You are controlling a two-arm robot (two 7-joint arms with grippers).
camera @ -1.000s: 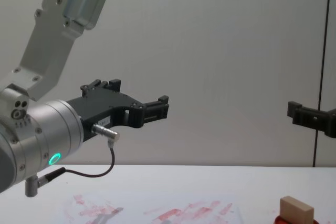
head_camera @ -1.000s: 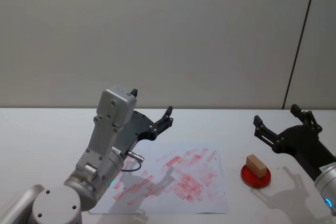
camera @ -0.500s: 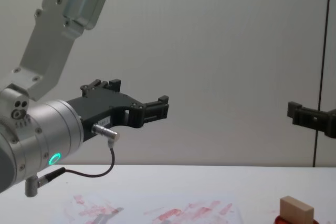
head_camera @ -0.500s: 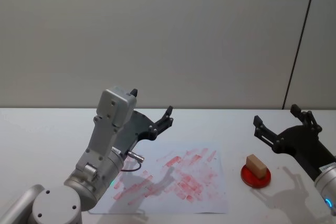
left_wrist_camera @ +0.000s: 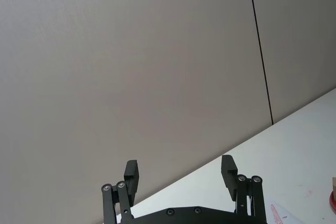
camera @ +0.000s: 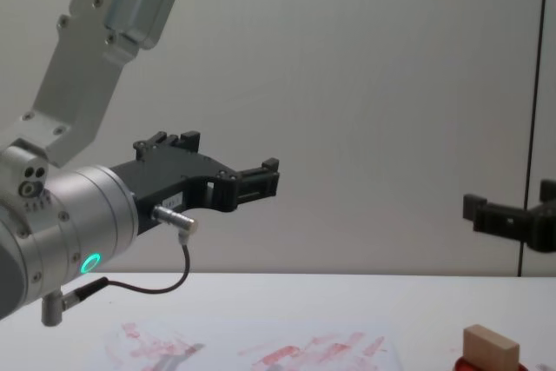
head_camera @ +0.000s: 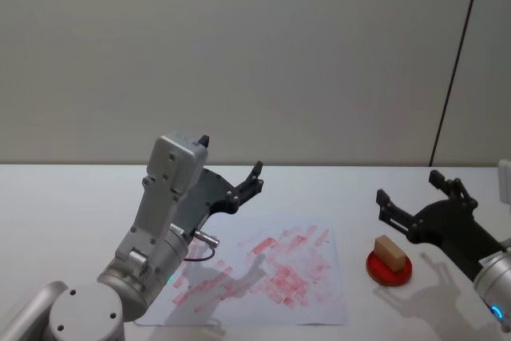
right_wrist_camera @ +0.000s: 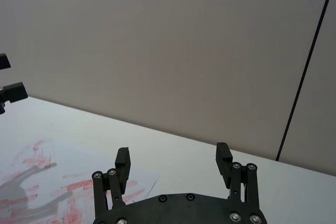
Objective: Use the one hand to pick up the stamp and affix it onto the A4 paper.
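Note:
My gripper will lift the stamp [camera: 491,349] free of the open red ink pad [camera: 462,366] that it stands on, and the ink pad will stay where it is.
The stamp [head_camera: 388,250] is a small pale wooden block standing on a flat round red ink pad [head_camera: 390,268] at the table's right; it also shows in the chest view [camera: 491,347]. The A4 paper [head_camera: 271,273], smeared with red marks, lies at the table's middle. My right gripper [head_camera: 409,187] hovers open above and just behind the stamp, apart from it and holding nothing; the right wrist view shows its fingers [right_wrist_camera: 122,158] spread wide. My left gripper [head_camera: 231,156] hangs open and still above the paper's left part, with nothing between its fingers.
The white tabletop [head_camera: 64,197] stretches left of the paper and behind it to a plain grey wall. A dark vertical seam [head_camera: 455,69] runs down the wall at the right. The left forearm [head_camera: 164,221] rises over the paper's near left corner.
My right gripper has shifted left and a little lower, closer to the stamp. The left arm, stamp and paper have not moved.

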